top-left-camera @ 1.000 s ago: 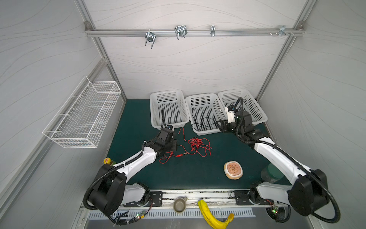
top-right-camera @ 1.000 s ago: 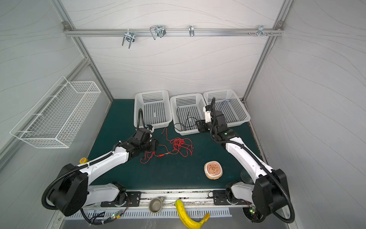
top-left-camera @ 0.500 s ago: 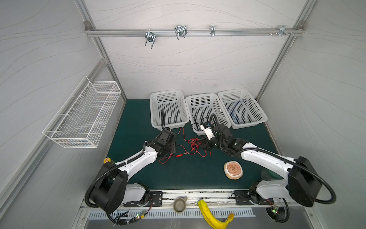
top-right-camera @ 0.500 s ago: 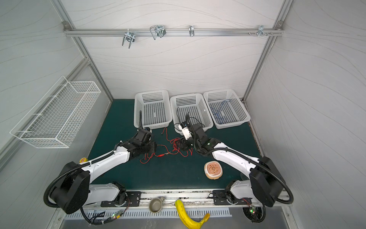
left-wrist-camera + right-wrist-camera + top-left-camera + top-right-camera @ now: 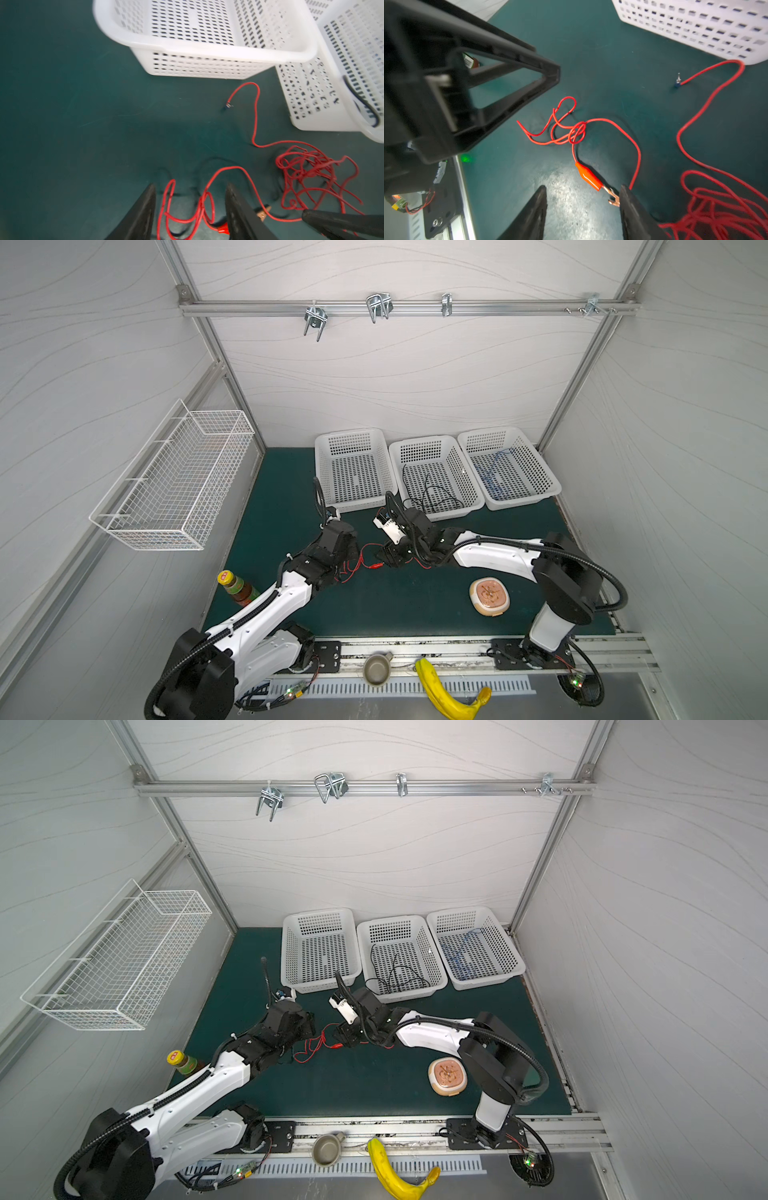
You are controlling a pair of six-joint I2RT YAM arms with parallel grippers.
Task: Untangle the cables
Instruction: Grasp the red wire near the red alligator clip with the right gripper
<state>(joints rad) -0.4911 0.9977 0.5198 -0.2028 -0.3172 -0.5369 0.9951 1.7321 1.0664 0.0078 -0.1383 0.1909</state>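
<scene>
The red cable's single curve (image 5: 625,132) lies free of the knot, so the right gripper keeps going toward that curve (image 5: 636,146) and closes once its fingers are on both sides of it.
A red cable (image 5: 362,559) lies tangled on the green mat between my two grippers. My left gripper (image 5: 190,199) is open just above the mat, with loose red loops (image 5: 188,209) lying between its fingers. My right gripper (image 5: 583,199) is open too. A red clip (image 5: 588,176) lies by it, its copper teeth on the mat, clear of the fingers. The thick knot (image 5: 311,172) sits beside my right gripper (image 5: 388,561). A black cable (image 5: 432,493) lies in the middle basket and a blue cable (image 5: 496,477) in the right basket.
Three white baskets (image 5: 353,435) stand in a row at the back. A round tan object (image 5: 489,596) lies on the mat under the right arm. A bottle (image 5: 235,587) stands at the mat's left edge. A cup (image 5: 376,668) and a banana (image 5: 449,695) lie in front.
My right arm has swung from the right basket down to the mat beside the red cable. My left gripper has shifted slightly nearer over the red loops.
</scene>
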